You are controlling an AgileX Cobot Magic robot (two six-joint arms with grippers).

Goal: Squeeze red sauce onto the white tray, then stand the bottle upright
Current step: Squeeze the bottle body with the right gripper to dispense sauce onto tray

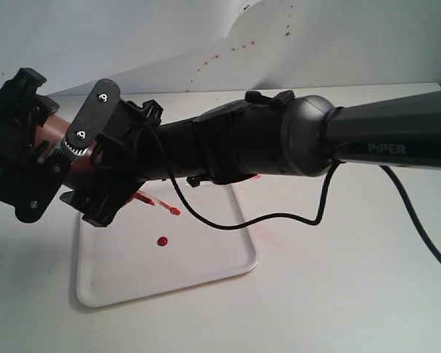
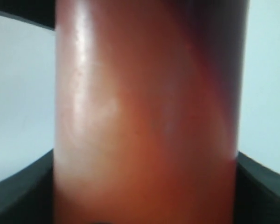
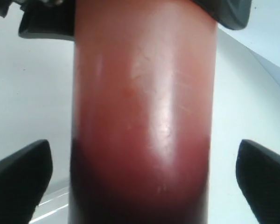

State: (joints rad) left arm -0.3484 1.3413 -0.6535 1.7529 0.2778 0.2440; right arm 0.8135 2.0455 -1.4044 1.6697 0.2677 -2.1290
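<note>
The right gripper's open fingers are on both sides of the bottle with its red nozzle (image 1: 142, 198) down, so the robot should back them away before the left gripper turns the bottle upright (image 1: 51, 131).
The bottle (image 1: 61, 137) is held tilted above the far left corner of the white tray (image 1: 206, 268). Its red nozzle (image 1: 142, 197) points down over the tray and the small cap (image 1: 175, 211) dangles beside it. A coin-sized blob of red sauce (image 1: 162, 240) lies on the tray. My left gripper (image 1: 22, 151) is shut on the bottle (image 2: 147, 116), its fingers (image 2: 23, 186) pressing both sides. My right gripper (image 1: 95, 162) reaches across and stands open around the bottle (image 3: 142, 116). Its fingers (image 3: 21, 175) are apart from the bottle's wall. Dark sauce sits low in the bottle.
The right arm (image 1: 301, 140) spans the table above the tray's far edge, with its black cable (image 1: 279, 217) hanging over the tray's right corner. A faint pink smear (image 1: 268, 232) marks the table right of the tray. Red specks (image 1: 231, 50) dot the back wall.
</note>
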